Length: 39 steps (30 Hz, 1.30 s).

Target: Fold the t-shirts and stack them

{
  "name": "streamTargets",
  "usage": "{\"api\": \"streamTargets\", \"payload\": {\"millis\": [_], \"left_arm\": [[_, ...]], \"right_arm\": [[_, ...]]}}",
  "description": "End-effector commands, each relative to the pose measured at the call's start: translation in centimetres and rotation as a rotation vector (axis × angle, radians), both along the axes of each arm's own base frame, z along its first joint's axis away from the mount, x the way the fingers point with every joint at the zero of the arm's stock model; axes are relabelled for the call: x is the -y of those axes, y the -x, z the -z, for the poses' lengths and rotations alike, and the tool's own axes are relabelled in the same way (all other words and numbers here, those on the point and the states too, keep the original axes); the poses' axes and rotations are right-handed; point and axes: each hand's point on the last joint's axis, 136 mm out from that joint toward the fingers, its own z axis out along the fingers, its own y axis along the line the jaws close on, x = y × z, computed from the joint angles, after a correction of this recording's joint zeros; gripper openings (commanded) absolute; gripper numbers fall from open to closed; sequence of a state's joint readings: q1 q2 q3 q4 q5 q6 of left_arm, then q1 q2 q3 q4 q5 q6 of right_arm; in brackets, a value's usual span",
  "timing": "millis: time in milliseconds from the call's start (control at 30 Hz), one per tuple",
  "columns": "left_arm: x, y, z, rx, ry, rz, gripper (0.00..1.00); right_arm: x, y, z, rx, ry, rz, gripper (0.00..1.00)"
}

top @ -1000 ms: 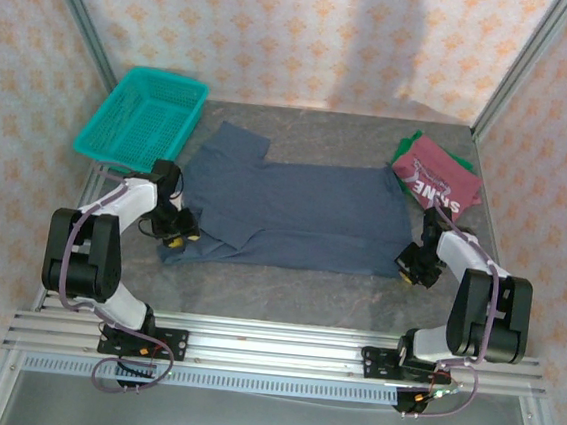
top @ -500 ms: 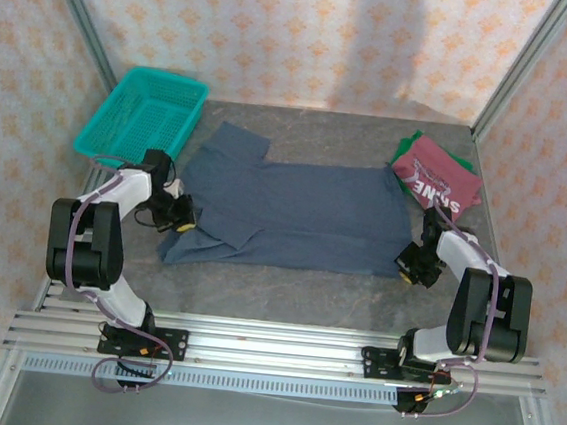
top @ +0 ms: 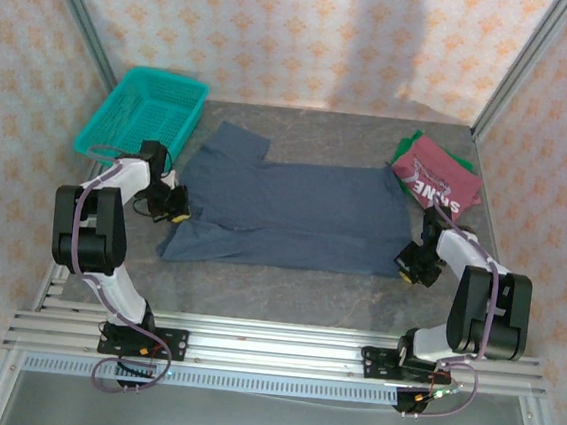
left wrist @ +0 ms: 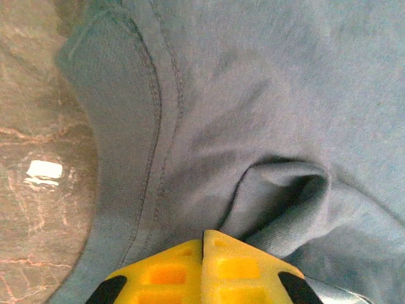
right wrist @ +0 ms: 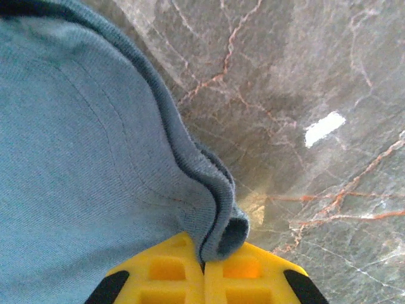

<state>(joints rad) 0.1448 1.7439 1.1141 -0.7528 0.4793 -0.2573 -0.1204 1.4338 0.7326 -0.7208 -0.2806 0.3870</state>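
Note:
The slate-blue t-shirt's folded flap puckers next to the robot's left gripper, so the right gripper should open and the left gripper should pull the flap's edge straight before the robot folds further.
The slate-blue t-shirt lies spread flat across the middle of the table. My left gripper sits at its left edge. In the left wrist view the yellow jaws are shut, and the blue cloth puckers into a fold at their tips. My right gripper is at the shirt's near right corner. It is shut on the rolled hem. The dark red t-shirt with white lettering lies folded at the back right on a green t-shirt.
A teal mesh basket stands at the back left, just beyond my left arm. Bare marble table runs along the front of the blue shirt. Metal frame posts and patterned walls close in the sides and back.
My left gripper has closed and moved away from me and to the left, from the shirt's near left corner up to its left edge. The right arm has not moved.

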Motion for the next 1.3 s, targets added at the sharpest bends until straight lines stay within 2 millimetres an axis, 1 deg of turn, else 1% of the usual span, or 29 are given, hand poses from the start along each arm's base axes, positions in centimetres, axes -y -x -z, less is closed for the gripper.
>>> {"api": "streamTargets", "payload": {"millis": [0,67,100,167,200,267,300,333,400,467,533,633,700,733,833,933,1000,1067,1167,1267], "left_arm": [[-1.5,0.1,-1.1,0.006,-0.083,-0.009,0.15],[-1.9,-0.1,-2.8,0.054,-0.113,-0.041,0.25],[-2.0,-0.3,-4.1,0.091,-0.122,-0.060,0.33],[-1.2,-0.6,-6.9,0.164,-0.137,-0.065,0.46],[-1.0,-0.2,-8.1,0.176,-0.172,-0.051,0.50],[-0.4,0.4,-10.5,0.205,-0.193,-0.051,0.52],[0.3,0.7,-11.6,0.230,-0.169,-0.066,0.54],[1.4,1.1,-12.4,0.253,-0.121,-0.080,0.56],[3.9,1.9,-13.0,0.268,-0.019,-0.099,0.60],[5.7,2.9,-12.7,0.247,0.069,-0.150,0.60],[7.5,3.8,-11.8,0.239,0.141,-0.206,0.62],[9.5,3.7,-10.6,0.251,0.220,-0.293,0.64],[10.4,3.4,-9.3,0.241,0.242,-0.338,0.64],[10.8,3.1,-8.8,0.241,0.256,-0.359,0.64],[11.1,2.4,-7.4,0.240,0.240,-0.411,0.63],[12.0,1.4,-6.7,0.242,0.263,-0.436,0.60],[12.6,1.1,-6.0,0.216,0.267,-0.439,0.58],[13.0,1.2,-4.9,0.175,0.266,-0.445,0.55],[13.3,2.0,-3.7,0.124,0.245,-0.446,0.52],[13.0,2.7,-3.3,0.098,0.230,-0.451,0.52]], "right_arm": [[0.3,-0.4,-0.3,0.002,0.010,-0.012,0.07],[0.2,-0.5,-0.5,0.007,0.006,-0.014,0.08],[0.2,-0.6,-0.6,0.011,0.006,-0.014,0.09],[0.2,-0.8,-0.7,0.016,0.005,-0.017,0.10],[0.1,-0.9,-0.8,0.020,0.002,-0.017,0.12],[0.0,-1.0,-1.0,0.025,-0.007,-0.020,0.17],[-0.1,-1.1,-1.1,0.028,-0.013,-0.023,0.20],[-0.2,-1.3,-1.2,0.033,-0.017,-0.024,0.27],[-0.3,-1.5,-1.3,0.040,-0.026,-0.032,0.41],[-0.7,-1.7,-1.5,0.052,-0.045,-0.039,0.55],[-1.3,-2.3,-2.1,0.092,-0.081,-0.062,0.67],[-2.3,-3.5,-3.8,0.202,-0.121,-0.106,0.77],[-2.6,-4.5,-5.4,0.288,-0.129,-0.131,0.93],[-2.9,-4.9,-6.2,0.333,-0.137,-0.144,0.99],[-4.0,-5.8,-8.4,0.425,-0.175,-0.179,0.99],[-5.0,-6.1,-9.5,0.462,-0.199,-0.208,0.99],[-5.5,-6.3,-9.7,0.469,-0.212,-0.212,0.99],[-5.9,-6.5,-9.7,0.469,-0.226,-0.212,0.99],[-6.4,-7.3,-9.6,0.465,-0.244,-0.215,0.99],[-6.6,-8.2,-9.6,0.451,-0.248,-0.222,1.00]]}}
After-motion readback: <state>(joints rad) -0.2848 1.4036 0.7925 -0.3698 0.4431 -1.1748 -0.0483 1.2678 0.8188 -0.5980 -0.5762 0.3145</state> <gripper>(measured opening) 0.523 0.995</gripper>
